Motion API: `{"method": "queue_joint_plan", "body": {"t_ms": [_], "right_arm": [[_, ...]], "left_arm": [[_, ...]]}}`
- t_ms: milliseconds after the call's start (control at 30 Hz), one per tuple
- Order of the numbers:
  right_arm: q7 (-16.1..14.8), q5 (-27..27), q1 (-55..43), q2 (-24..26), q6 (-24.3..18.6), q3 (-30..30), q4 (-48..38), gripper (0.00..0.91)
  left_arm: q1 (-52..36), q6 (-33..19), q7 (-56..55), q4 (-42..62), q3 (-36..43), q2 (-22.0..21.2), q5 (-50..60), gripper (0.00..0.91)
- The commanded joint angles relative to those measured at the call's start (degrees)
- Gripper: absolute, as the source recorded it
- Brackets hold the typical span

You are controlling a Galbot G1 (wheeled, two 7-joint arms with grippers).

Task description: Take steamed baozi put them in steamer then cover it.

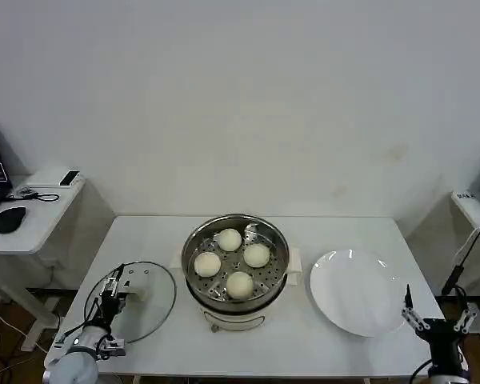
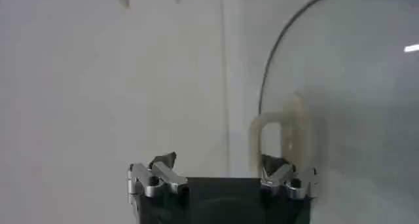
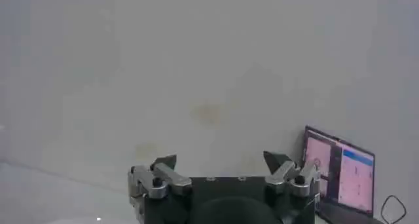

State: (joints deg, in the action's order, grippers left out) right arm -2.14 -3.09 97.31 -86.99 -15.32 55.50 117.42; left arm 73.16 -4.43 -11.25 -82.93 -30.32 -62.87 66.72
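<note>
The glass lid (image 1: 150, 307) should come to rest flat over the baozi when I lower it, because they sit down inside the steamer's raised rim (image 1: 237, 215).
The steamer (image 1: 194, 254), a shiny steel pot on a white base, stands mid-table. Several steamed baozi lie on its perforated tray, among them one at the back (image 1: 229, 239), one on the right (image 1: 257, 255) and one in front (image 1: 239, 284). The cover (image 1: 148, 308), a clear glass lid, lies flat on the table left of the pot. My left gripper (image 1: 114, 286) is open at the lid's near-left edge. In the left wrist view the left gripper (image 2: 219, 169) has one fingertip right by the lid's pale handle (image 2: 288, 137). My right gripper (image 1: 438, 316) hangs open at the table's front right corner, holding nothing.
A bare white plate (image 1: 356, 292) lies right of the steamer. A side table (image 1: 40, 212) with a mouse stands at the far left. In the right wrist view the open right gripper (image 3: 221, 163) faces a pale wall, with a laptop (image 3: 340, 169) off to one side.
</note>
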Motion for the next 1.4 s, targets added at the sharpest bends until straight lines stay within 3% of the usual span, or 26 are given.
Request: {"method": "queue_joint_plan", "body": {"t_ms": [33,633,1067,1400], "right_arm": [[0.04,-0.15,0.09,-0.22,0.13,-0.14,-0.04,0.907],[-0.20,-0.80,0.99,0.33,0.26,-1.96,0.83,0.907],[-0.70,-0.16,1.32,2.50,0.05,-2.88,0.73,0.907],[-1.08,0.04,1.32,3.85,0.17,-3.40,0.88,0.907]], "left_arm": [[-1.06,-0.13,-0.46,0.93,0.23,0.00,-0.01,0.000],[6.20,-0.02,-0.58,-8.05,-4.06,-0.68,-1.23,0.000],[15.07,11.66,4.12,-27.59,-9.53,-3.89,-0.40,0.000],[13.53,18.43,13.22,-37.63,-10.18,-1.21,1.58,0.000]]}}
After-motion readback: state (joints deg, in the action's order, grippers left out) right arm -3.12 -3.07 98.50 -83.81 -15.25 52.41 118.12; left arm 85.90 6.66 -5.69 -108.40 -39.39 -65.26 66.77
